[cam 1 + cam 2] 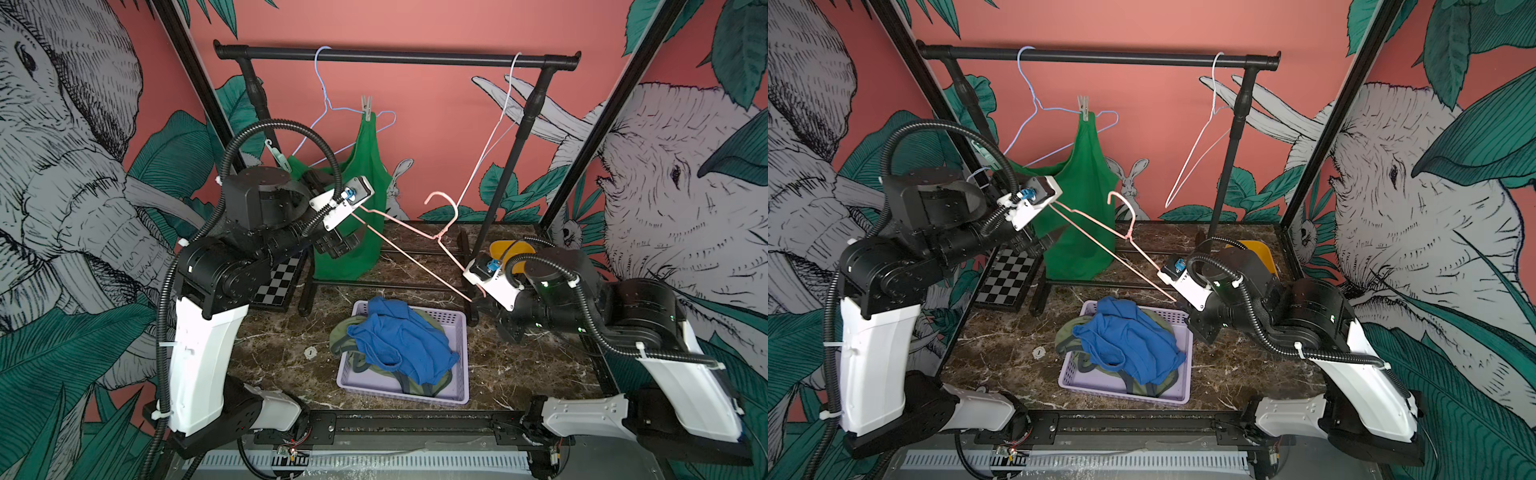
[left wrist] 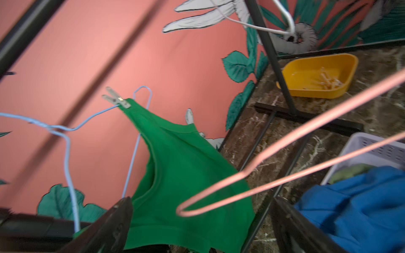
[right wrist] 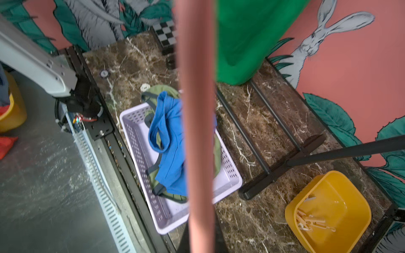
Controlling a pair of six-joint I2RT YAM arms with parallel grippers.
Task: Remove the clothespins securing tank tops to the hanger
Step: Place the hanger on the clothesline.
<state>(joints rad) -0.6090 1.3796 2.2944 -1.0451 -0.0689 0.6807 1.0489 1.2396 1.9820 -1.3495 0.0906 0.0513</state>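
The pink hanger's bent end (image 2: 182,210) is between my left fingers, so I should pull my left gripper back while my right gripper hangs the hanger on the rail (image 1: 488,58).
A green tank top (image 1: 357,232) hangs from a blue wire hanger (image 1: 328,104) on the rail. A grey-beige clothespin (image 1: 366,107) (image 2: 116,100) pins one strap, and a mint clothespin (image 1: 279,156) sits at the other strap. The blue tank top (image 1: 399,336) and the olive one (image 1: 345,332) lie in the lavender basket (image 1: 453,395). My left gripper (image 2: 201,200) is open, and the bent end of a bare pink hanger (image 2: 285,153) lies between its fingers. My right gripper (image 3: 201,245) is shut on that hanger's other end (image 1: 471,297).
A yellow bin (image 3: 328,208) at the back right holds several loose clothespins. A bare white hanger (image 1: 494,137) hangs at the rail's right end. The black rack's feet (image 1: 386,284) cross the marble table, and a checkerboard (image 1: 278,284) stands at the left.
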